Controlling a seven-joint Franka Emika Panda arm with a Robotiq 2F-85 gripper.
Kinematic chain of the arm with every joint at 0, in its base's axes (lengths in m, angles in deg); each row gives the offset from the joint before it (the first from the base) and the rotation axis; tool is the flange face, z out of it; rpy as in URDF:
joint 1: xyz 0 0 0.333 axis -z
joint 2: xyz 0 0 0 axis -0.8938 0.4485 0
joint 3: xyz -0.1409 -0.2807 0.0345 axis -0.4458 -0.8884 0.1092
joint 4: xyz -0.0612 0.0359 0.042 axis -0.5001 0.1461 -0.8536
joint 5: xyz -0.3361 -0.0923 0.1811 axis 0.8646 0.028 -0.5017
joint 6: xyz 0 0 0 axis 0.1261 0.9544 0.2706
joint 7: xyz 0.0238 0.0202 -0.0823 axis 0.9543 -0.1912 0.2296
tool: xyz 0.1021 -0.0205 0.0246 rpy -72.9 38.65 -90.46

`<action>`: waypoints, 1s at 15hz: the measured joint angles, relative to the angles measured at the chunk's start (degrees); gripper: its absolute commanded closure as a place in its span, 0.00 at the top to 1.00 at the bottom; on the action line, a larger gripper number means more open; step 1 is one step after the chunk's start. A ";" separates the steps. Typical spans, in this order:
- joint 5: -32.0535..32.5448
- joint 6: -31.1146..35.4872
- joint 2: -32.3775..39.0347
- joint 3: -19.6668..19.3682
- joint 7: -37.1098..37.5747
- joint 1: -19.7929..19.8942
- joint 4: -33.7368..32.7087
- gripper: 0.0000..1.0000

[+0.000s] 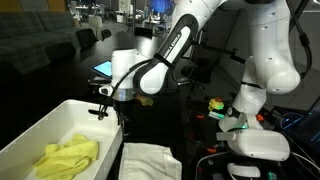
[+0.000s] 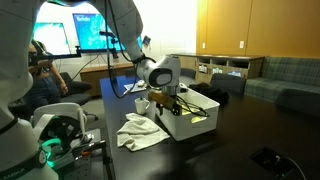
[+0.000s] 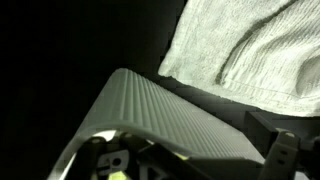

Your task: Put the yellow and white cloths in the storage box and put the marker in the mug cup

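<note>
Next, I move my open gripper clear of the storage box and lower it onto the white cloth's middle (image 1: 149,161), because the storage box's rim (image 1: 116,123) is under my gripper now.
The yellow cloth (image 1: 68,155) lies crumpled inside the white storage box (image 1: 48,127), and a little of it shows over the box wall (image 2: 197,118). The white cloth (image 1: 150,160) lies spread on the dark table beside the box (image 2: 185,128). My gripper (image 1: 122,127) hangs open and empty just over the box's near rim, between box and white cloth. The wrist view shows that ribbed rim (image 3: 170,115), the white cloth (image 3: 250,50) beyond it, and two dark fingers (image 3: 285,152). A white mug (image 2: 143,105) stands behind the cloth. The marker is not in view.
The robot's white base (image 1: 258,145) with cables and small coloured items (image 1: 215,105) stands close to the white cloth. Chairs, sofas and lit screens surround the dark table (image 2: 250,140).
</note>
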 measured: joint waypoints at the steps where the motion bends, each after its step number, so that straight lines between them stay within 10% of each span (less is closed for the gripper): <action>1: 0.00 -0.62 0.01 -0.43 0.00 -0.36 -0.22 1.00; 15: 5.96 6.89 -10.22 -5.85 0.18 -5.91 7.75 1.00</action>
